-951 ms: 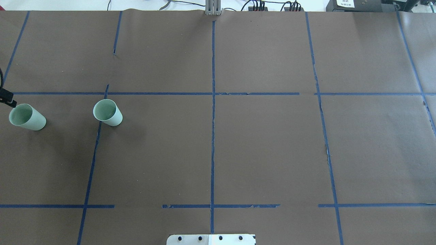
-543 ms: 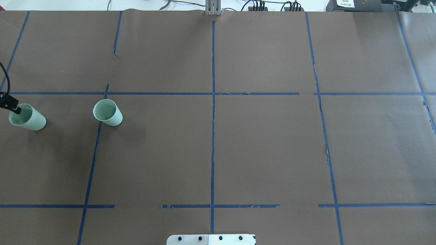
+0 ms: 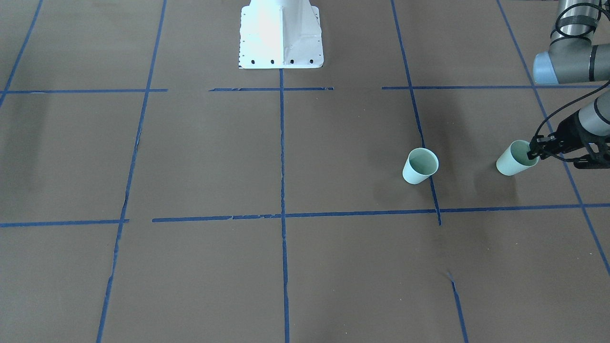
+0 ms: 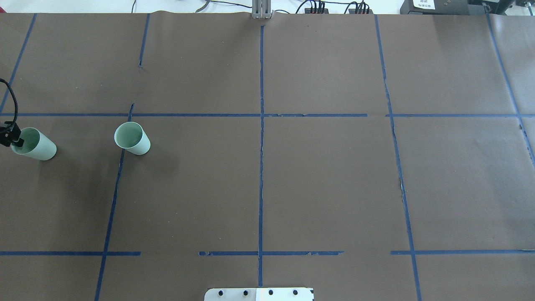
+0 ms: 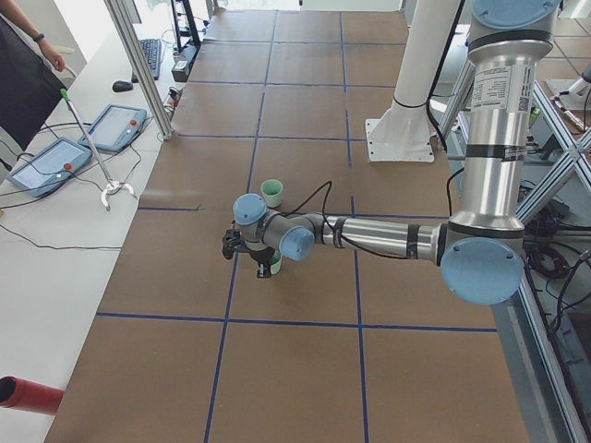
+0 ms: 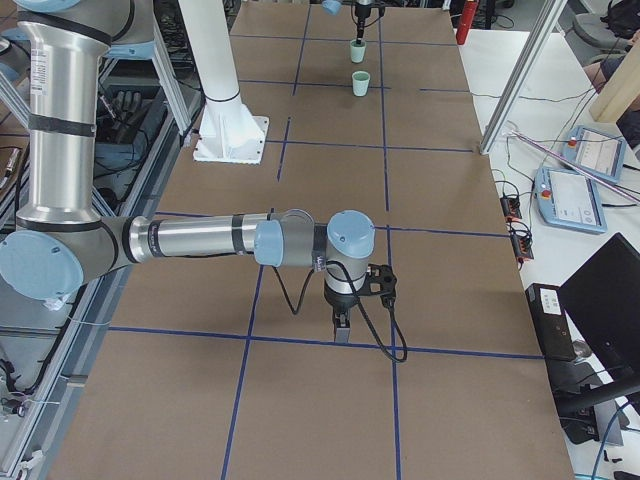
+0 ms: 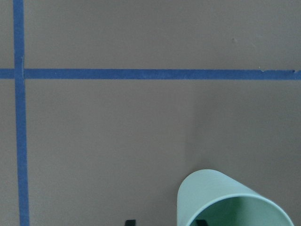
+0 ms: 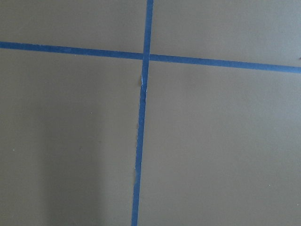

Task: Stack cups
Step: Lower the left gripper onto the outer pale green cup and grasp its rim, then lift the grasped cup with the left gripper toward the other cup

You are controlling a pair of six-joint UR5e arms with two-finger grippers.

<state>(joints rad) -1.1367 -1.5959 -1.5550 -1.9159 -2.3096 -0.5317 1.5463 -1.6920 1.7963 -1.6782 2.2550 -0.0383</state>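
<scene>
My gripper is going to lower the outer cup [image 3: 513,160] into the other cup. Both cups taper [image 3: 414,175] toward their base, so the outer cup will go down almost to its rim.
Two pale mint-green cups stand upright on the brown table at my left side. The outer cup [image 4: 35,146] also shows in the front view [image 3: 512,162] and the left wrist view [image 7: 230,200]. The other cup [image 4: 133,139] stands free to its right [image 3: 421,166]. My left gripper [image 4: 16,142] is closing on the outer cup's rim. In the left wrist view the gripper [image 7: 165,221] has one fingertip [image 7: 130,221] outside the cup wall and one inside. My right gripper [image 6: 342,332] hangs well above bare table, far from the cups, and I cannot tell if it is open.
The white robot base [image 3: 281,35] sits at the table's near middle edge. Blue tape lines [image 4: 261,167] cross the brown paper. A side bench beyond the far edge holds tablets [image 5: 120,125] and cables.
My left gripper has come in from the upper left of the outer cup and dropped onto its rim. Both cups have stayed in place.
</scene>
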